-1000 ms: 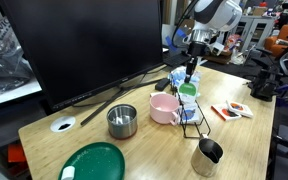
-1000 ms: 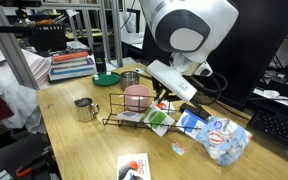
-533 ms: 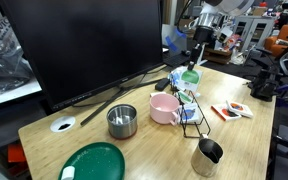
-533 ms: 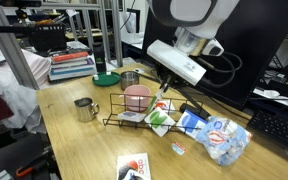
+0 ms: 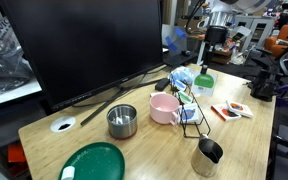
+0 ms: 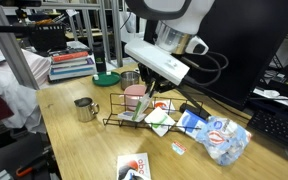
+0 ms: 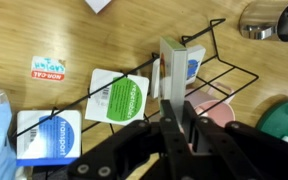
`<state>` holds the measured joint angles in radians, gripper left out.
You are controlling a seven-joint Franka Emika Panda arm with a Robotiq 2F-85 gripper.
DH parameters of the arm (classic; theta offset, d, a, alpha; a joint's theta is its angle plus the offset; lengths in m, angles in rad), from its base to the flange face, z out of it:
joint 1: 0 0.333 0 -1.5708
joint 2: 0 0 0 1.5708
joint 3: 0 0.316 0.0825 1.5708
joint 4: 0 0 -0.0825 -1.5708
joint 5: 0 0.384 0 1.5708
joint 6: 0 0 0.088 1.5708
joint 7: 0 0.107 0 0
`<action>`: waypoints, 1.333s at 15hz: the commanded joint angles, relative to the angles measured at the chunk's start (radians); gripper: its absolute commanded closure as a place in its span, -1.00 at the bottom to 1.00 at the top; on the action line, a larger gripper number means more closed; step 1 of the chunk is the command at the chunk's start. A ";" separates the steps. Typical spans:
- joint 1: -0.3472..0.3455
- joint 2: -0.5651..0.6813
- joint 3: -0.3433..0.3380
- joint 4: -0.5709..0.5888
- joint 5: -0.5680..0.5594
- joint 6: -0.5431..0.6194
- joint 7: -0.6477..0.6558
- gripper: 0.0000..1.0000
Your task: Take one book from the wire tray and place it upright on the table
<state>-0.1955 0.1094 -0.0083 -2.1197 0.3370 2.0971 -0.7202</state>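
Note:
The green book is hanging over the black wire tray [image 6: 122,118]. Next, my gripper moves the book to the open wood [image 6: 135,146] by the red-and-white booklets and then lowers it upright.
My gripper [image 5: 205,66] is shut on the green book [image 5: 203,79] and holds it in the air above the far end of the black wire tray [image 5: 192,116]. In the wrist view the book [image 7: 172,65] shows edge-on and upright between the black fingers [image 7: 174,122], with the wire tray [image 7: 220,70] below on the wooden table [image 7: 134,30]. In an exterior view the gripper [image 6: 155,88] hangs just over the wire tray [image 6: 132,119], beside the pink bowl [image 6: 136,96].
A pink bowl [image 5: 164,108], a metal bowl [image 5: 122,121], a metal cup [image 5: 207,155] and a green plate [image 5: 94,162] stand on the table. Flat packets [image 7: 119,97] lie by the tray, red-and-white booklets [image 5: 232,111] farther off. A large monitor [image 5: 84,45] stands behind.
The gripper has risen out of the wire tray with the green book in it and has drifted sideways, away from the pink bowl. Nothing else has moved.

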 commanded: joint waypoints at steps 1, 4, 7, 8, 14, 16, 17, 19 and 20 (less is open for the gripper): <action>0.035 -0.041 -0.022 -0.097 -0.011 0.069 0.015 0.93; 0.046 -0.025 -0.027 -0.154 -0.010 0.164 0.043 0.93; 0.045 -0.018 -0.034 -0.209 -0.012 0.279 0.088 0.93; 0.043 -0.018 -0.039 -0.218 -0.009 0.291 0.101 0.93; 0.042 -0.065 -0.045 -0.297 0.010 0.416 0.130 0.93; 0.049 -0.090 -0.042 -0.315 0.017 0.449 0.122 0.93; 0.054 -0.103 -0.042 -0.321 0.020 0.462 0.121 0.93; 0.068 -0.120 -0.046 -0.330 0.013 0.475 0.127 0.93; 0.074 -0.124 -0.048 -0.335 0.011 0.483 0.131 0.93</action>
<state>-0.1408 0.0181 -0.0464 -2.4178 0.3420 2.5363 -0.5989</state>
